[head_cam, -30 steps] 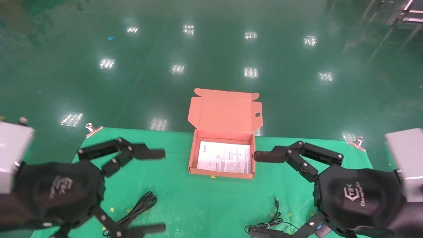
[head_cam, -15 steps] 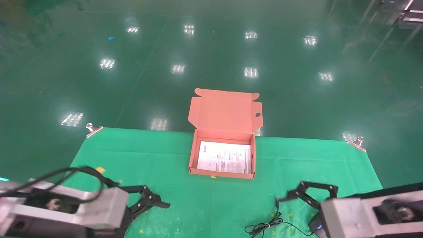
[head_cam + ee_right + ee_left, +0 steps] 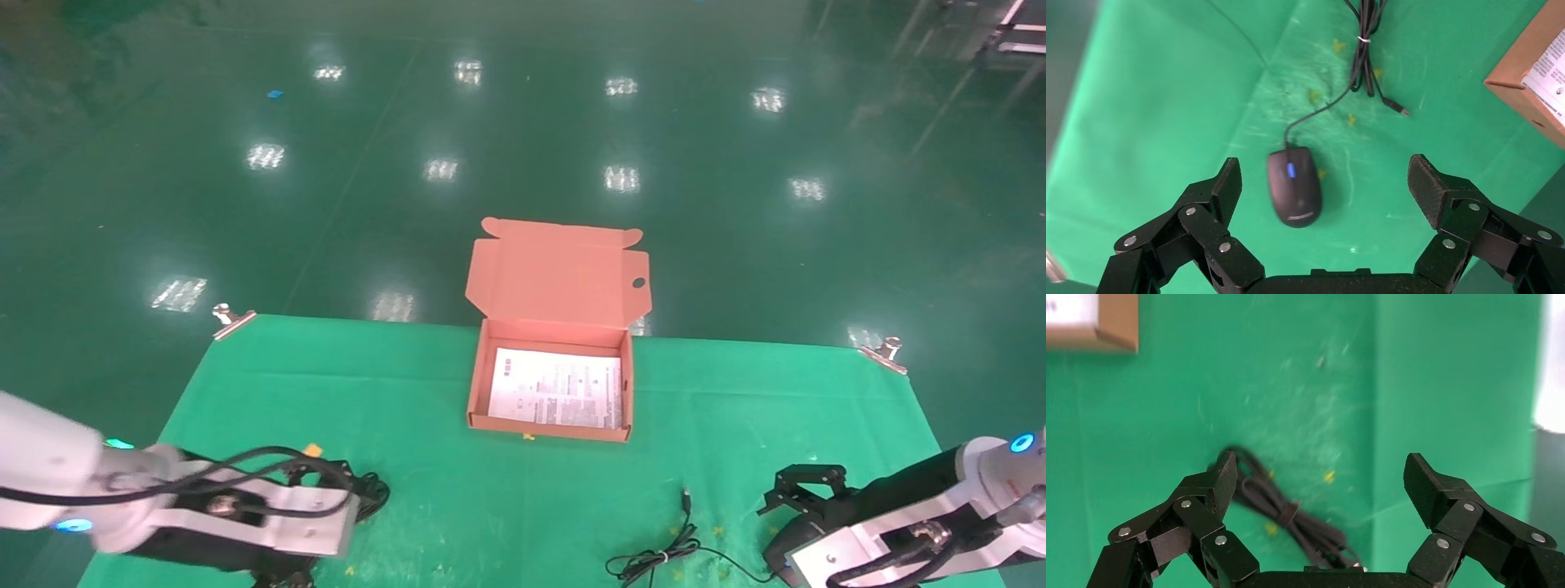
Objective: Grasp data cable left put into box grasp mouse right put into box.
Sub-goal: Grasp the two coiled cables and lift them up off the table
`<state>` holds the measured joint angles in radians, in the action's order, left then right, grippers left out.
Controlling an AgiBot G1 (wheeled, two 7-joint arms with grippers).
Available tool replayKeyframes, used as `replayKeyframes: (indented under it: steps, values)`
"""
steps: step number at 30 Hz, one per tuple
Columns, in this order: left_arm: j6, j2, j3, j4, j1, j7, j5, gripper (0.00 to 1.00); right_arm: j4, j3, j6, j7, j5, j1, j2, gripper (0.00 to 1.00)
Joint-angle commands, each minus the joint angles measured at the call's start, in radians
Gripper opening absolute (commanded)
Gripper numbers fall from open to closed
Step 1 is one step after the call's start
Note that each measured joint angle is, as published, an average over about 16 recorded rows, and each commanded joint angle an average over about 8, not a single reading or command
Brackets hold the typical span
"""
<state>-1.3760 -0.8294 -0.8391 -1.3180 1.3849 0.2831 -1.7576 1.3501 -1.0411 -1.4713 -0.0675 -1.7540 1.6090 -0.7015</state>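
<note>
The data cable's tie [image 3: 1288,514] is between the open fingers, and the mat around the bundle is clear. My left gripper should continue to go down and close at the tie.
The data cable [image 3: 1284,511], a tied black bundle, lies on the green mat below my open left gripper [image 3: 1322,474], close to one finger. In the head view its loops [image 3: 374,495] peek out past the left gripper [image 3: 347,480] at front left. The black mouse [image 3: 1294,187] with a blue wheel lies on the mat between the fingers of my open right gripper [image 3: 1326,177], untouched. In the head view the right gripper [image 3: 805,483] is at front right, with the mouse [image 3: 780,555] mostly hidden. The salmon-orange box [image 3: 547,430] stands open at mid-table, lid up.
A printed sheet [image 3: 556,388] lies in the box. The mouse's thin cord [image 3: 662,557] is bunched on the mat left of the right gripper, and beyond its fingers, at the top middle, in the right wrist view [image 3: 1364,55]. Metal clips [image 3: 231,318] [image 3: 882,354] hold the mat's far corners.
Both arms have come down from in front of the camera to low over the mat. The left now hangs over the cable and the right over the mouse, both still open.
</note>
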Motion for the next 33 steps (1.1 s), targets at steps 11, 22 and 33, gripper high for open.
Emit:
replayKeyframes:
  steps: [11, 22, 33]
  values:
    - [0.137, -0.073, -0.056, 0.089, -0.057, 0.158, -0.250, 1.00, -0.004, -0.046, 0.202, -0.013, -0.156, -0.120, -0.046, 1.00]
    - [0.204, -0.125, -0.044, 0.233, -0.062, 0.261, -0.298, 1.00, -0.025, -0.047, 0.389, 0.021, -0.211, -0.230, -0.086, 1.00]
    - [0.233, -0.169, -0.037, 0.372, -0.051, 0.244, -0.282, 1.00, -0.109, -0.056, 0.480, 0.028, -0.250, -0.278, -0.152, 1.00]
